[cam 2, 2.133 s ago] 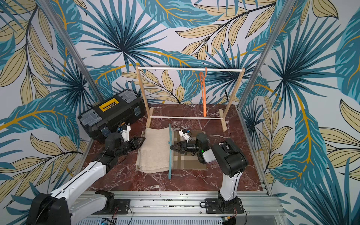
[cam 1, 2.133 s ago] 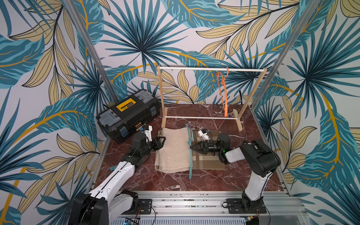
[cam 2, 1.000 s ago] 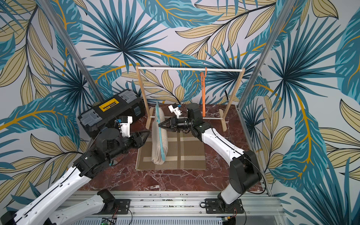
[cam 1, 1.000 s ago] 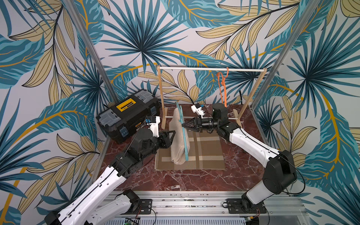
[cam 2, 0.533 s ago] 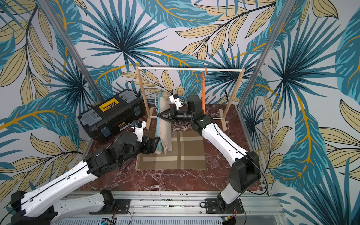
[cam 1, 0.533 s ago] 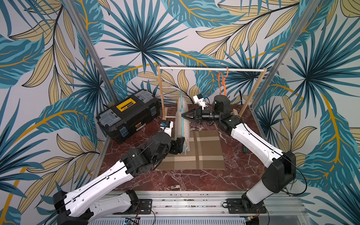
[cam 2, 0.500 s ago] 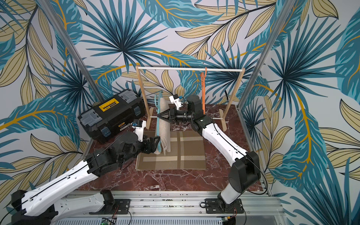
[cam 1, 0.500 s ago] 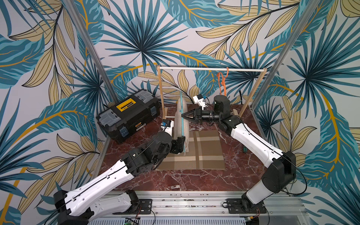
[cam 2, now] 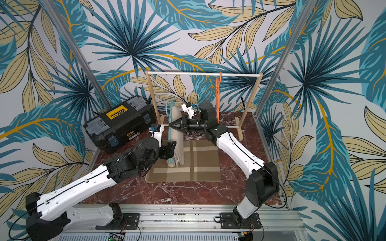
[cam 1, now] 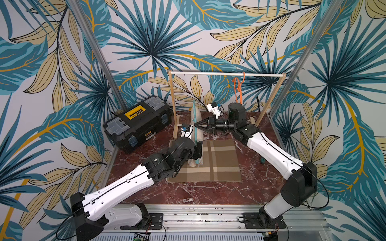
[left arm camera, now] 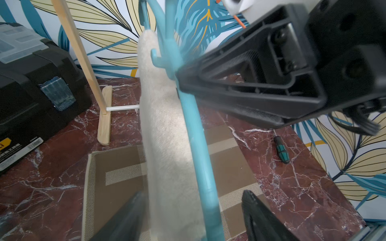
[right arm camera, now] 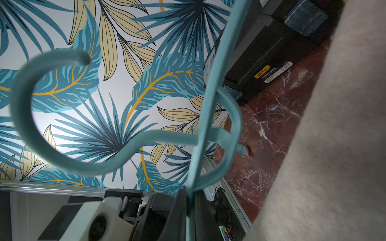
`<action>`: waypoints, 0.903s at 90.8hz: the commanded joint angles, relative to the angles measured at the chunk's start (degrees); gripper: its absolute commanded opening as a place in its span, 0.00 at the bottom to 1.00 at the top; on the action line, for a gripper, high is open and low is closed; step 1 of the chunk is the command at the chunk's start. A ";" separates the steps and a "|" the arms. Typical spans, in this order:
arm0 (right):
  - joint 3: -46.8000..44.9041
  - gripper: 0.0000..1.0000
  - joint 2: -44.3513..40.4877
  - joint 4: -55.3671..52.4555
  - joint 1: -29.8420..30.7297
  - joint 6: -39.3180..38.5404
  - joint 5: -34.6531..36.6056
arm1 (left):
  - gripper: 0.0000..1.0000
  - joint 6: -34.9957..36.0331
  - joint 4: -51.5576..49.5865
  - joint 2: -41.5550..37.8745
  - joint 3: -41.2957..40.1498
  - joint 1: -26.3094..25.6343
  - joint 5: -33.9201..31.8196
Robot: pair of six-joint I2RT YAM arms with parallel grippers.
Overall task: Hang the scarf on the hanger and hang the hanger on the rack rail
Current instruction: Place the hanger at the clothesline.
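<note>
My left gripper should grab the hanger's low end and hang the hanger up, because my right gripper is holding it close by its hook, which has to reach the rail.
A teal hanger stands on edge above the mat, its hook pointing up toward the back wall. My right gripper is shut on the hanger close to its hook, as the right wrist view shows. A cream scarf is draped over the hanger and hangs down along it. My left gripper is open at the low end, one finger on each side of the scarf and the hanger. In a top view the left gripper sits below the right gripper.
A wooden rack stands at the back with an orange hanger on its rail. A black toolbox sits at the back left. A brown plaid mat lies on the marble floor, and a green screwdriver lies to its right.
My right gripper has lifted the hanger with the scarf off the mat and set it on edge. My left arm has reached in to its lower end and its jaws have opened wider.
</note>
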 commanded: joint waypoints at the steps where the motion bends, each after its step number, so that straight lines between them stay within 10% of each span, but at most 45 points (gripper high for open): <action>1: 1.47 0.00 -0.76 2.71 0.40 -1.97 0.14 | 0.67 1.43 0.40 -0.39 0.49 0.01 -2.36; 12: 1.52 0.00 -0.62 1.79 0.49 -2.64 0.61 | 0.26 2.42 2.24 -0.39 0.83 0.01 -3.03; 36: 4.82 0.00 1.25 -1.38 0.43 -5.06 0.50 | 0.01 4.27 3.37 1.76 4.01 0.06 -1.74; 61: 15.73 0.70 2.30 -12.99 -0.30 -14.21 1.46 | 0.00 0.08 -0.48 5.80 10.73 4.46 1.41; 82: 20.43 0.78 -3.28 -21.74 -5.60 -20.27 4.64 | 0.00 -0.53 -3.33 11.46 20.06 10.40 6.72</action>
